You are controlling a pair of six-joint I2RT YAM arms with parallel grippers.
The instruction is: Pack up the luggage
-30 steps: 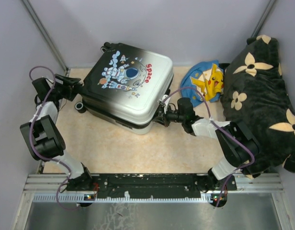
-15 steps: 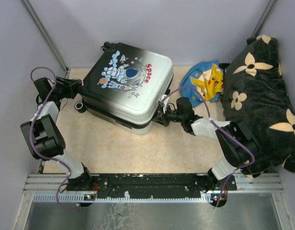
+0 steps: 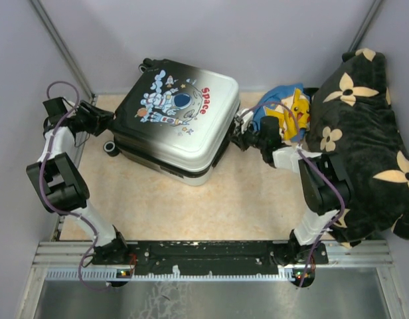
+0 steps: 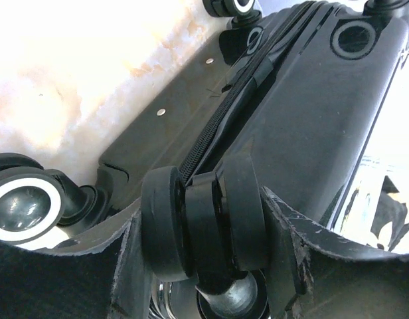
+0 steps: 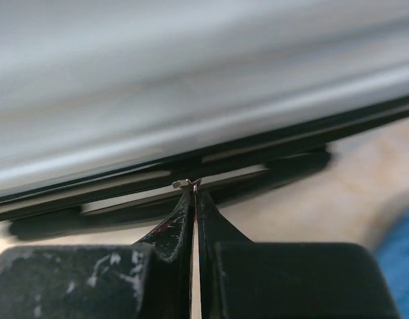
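My left gripper is on the luggage's wheel (image 4: 204, 219), so the luggage's handle side can swing. My right gripper should ease the zipper pull outward before my left gripper braces that side (image 3: 220, 151).
The luggage (image 3: 174, 119) lies flat and closed on the tan floor, with its astronaut print facing up. My left gripper (image 3: 98, 119) is at its left end. In the left wrist view its fingers (image 4: 125, 266) are clamped on both sides of a black twin wheel (image 4: 204, 219). The zipper line (image 4: 224, 113) runs away from that wheel. My right gripper (image 3: 239, 138) is at the suitcase's right side. In the right wrist view it (image 5: 194, 193) is shut on a small metal zipper pull (image 5: 184, 183), right against the blurred shell (image 5: 191, 80).
A yellow Pikachu print (image 3: 296, 113) on blue cloth (image 3: 271, 106) lies just behind my right arm. A big black flower-patterned cushion (image 3: 360, 133) fills the right side. Walls close in at the left and back. Another wheel (image 4: 22, 206) sits beside my left gripper.
My right gripper has slid from the suitcase's front right corner along its right side toward the back, still pinching the zipper pull. The left arm shifted slightly at the wheel.
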